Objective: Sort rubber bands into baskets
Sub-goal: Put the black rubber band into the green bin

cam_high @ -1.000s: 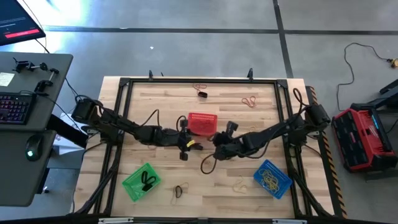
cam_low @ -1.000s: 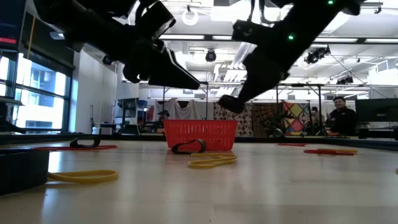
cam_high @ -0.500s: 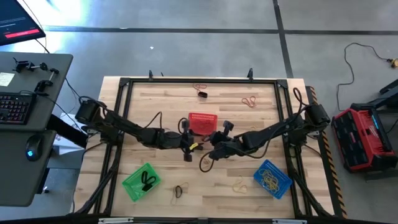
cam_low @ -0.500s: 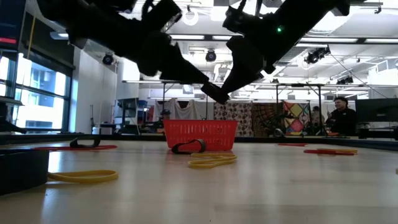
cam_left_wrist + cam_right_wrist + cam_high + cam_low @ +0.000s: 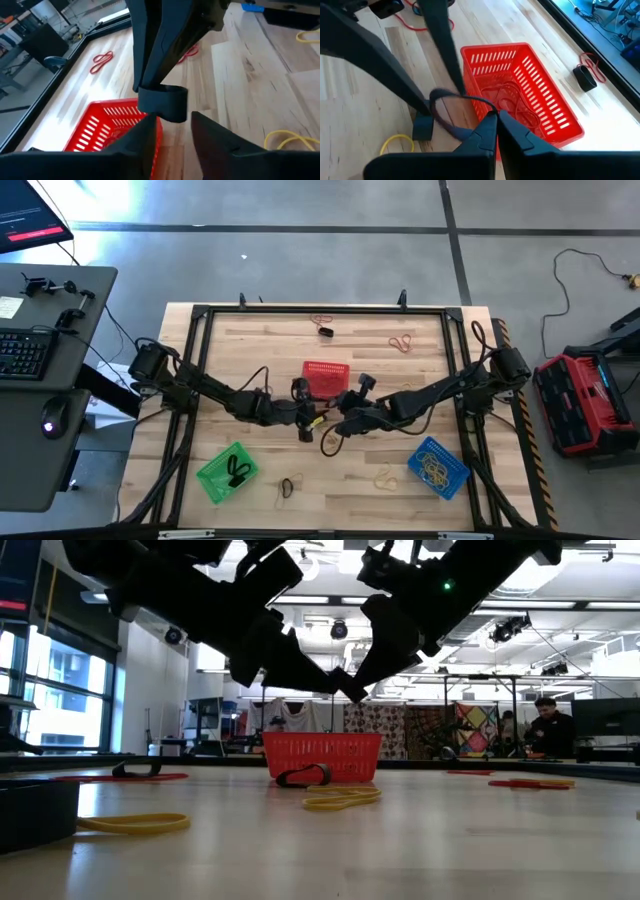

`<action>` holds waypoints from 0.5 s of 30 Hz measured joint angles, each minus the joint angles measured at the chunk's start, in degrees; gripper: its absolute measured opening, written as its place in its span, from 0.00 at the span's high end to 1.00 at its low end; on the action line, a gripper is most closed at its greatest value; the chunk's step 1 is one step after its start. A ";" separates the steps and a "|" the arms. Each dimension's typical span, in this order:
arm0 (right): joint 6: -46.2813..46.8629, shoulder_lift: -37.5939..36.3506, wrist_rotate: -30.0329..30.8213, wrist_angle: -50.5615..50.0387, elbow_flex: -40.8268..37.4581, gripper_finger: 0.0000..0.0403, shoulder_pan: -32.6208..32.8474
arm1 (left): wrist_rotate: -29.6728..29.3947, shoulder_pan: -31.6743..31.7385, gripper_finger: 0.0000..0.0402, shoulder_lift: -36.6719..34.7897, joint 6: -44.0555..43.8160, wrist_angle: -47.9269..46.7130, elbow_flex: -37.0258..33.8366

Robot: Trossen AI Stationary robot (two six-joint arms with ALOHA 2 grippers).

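Note:
My right gripper is holding the black rubber band far from the green basket (image 5: pixel 227 471). Next, my left gripper takes hold of the rubber band's loose end (image 5: pixel 167 112) and brings it there.
My right gripper (image 5: pixel 496 117) is shut on a black rubber band (image 5: pixel 451 97) and holds it in the air just in front of the red basket (image 5: pixel 325 377). My left gripper (image 5: pixel 172 122) has come up to it from the table's left. Its fingers stand apart on either side of the band's free end (image 5: pixel 162 105). Whether they touch the band, I cannot tell. In the high view both grippers meet at mid table, left (image 5: pixel 312 420) and right (image 5: pixel 336 417). The green basket (image 5: pixel 228 470) and the blue basket (image 5: pixel 437 465) stand near the front edge. My right gripper pinches one end of the black band's loop (image 5: pixel 487 107) between its two shut fingers, slanting down from the table's right. The band sticks out past the fingertips as an open loop, lifted clear of the table.
Loose bands lie on the wood: a yellow one (image 5: pixel 397 142) and a black one (image 5: pixel 330 442) under the grippers, a dark one (image 5: pixel 290 485) and a yellow one (image 5: pixel 385 477) in front, reddish ones (image 5: pixel 320 320) (image 5: pixel 402 340) at the back. A black frame (image 5: pixel 300 310) rims the table.
My left gripper has gone toward the table's right and slightly down, up to the band's free end. My right gripper has tipped its fingers a little toward the left gripper, with the band still in them.

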 joint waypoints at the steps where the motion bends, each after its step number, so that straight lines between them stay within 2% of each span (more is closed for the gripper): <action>1: 0.01 0.00 0.00 0.00 0.00 1.00 0.00 | 0.03 0.00 0.76 -0.02 0.09 0.01 0.00; 5: 0.00 0.00 0.00 -0.02 0.00 1.00 0.00 | 0.48 0.00 0.93 -0.02 0.09 0.01 0.00; 7: 0.00 0.00 0.00 -0.02 0.00 1.00 0.00 | 0.49 0.02 0.98 -0.02 0.08 0.02 -0.02; 15: 0.00 0.00 0.00 -0.02 0.00 1.00 0.00 | 0.57 -0.12 0.99 -0.02 0.73 -0.01 0.00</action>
